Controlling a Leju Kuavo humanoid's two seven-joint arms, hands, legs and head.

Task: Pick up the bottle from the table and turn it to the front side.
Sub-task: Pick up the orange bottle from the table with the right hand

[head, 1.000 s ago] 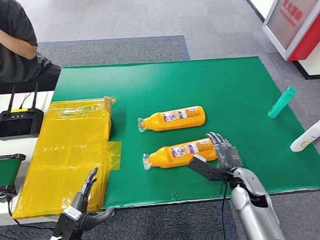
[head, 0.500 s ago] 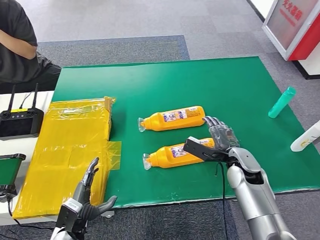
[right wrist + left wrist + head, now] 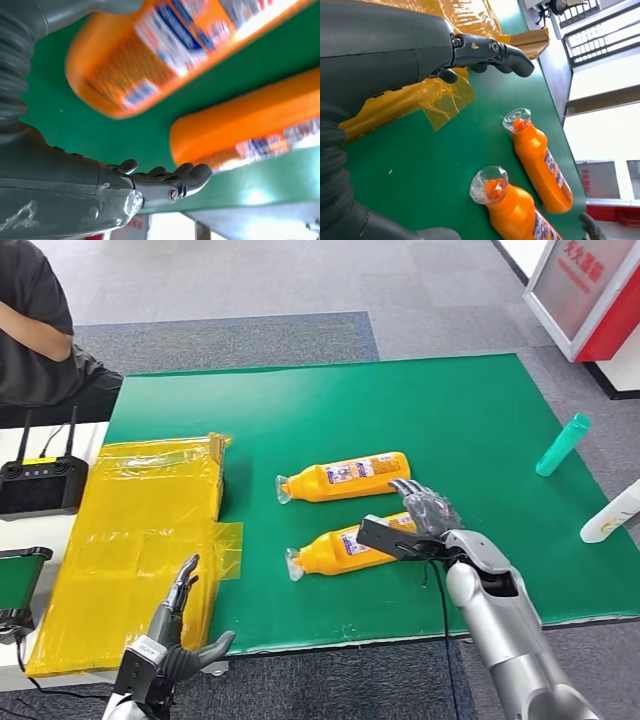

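The label (image 3: 352, 542) facing up is full of small print, so the robot should expect a big logo to be hidden underneath the near orange bottle (image 3: 326, 555).
Two orange bottles with clear caps lie on their sides on the green mat (image 3: 468, 420). The near bottle (image 3: 343, 547) has its base end between the thumb and fingers of my right hand (image 3: 411, 522): the thumb lies along its near side and the fingers reach over its far side, still spread. The far bottle (image 3: 343, 478) lies parallel, just beyond. The right wrist view shows the near bottle (image 3: 158, 55), blurred, close above the fingers (image 3: 181, 181), with the far bottle (image 3: 249, 130) past it. My left hand (image 3: 170, 640) hovers open at the table's front edge, holding nothing. Both bottles (image 3: 516, 210) (image 3: 539, 160) appear in the left wrist view.
A yellow-wrapped flat package (image 3: 136, 540) covers the table's left part. A teal bottle (image 3: 564, 444) and a white bottle (image 3: 611, 513) stand at the right edge. A black controller (image 3: 38, 485) sits far left, with a seated person (image 3: 38, 330) behind it.
My right hand has slid left along the near bottle, and its thumb and fingers now straddle the base end. The left hand rose slightly. The near bottle's base end has swung slightly toward the back; the far bottle has not moved.
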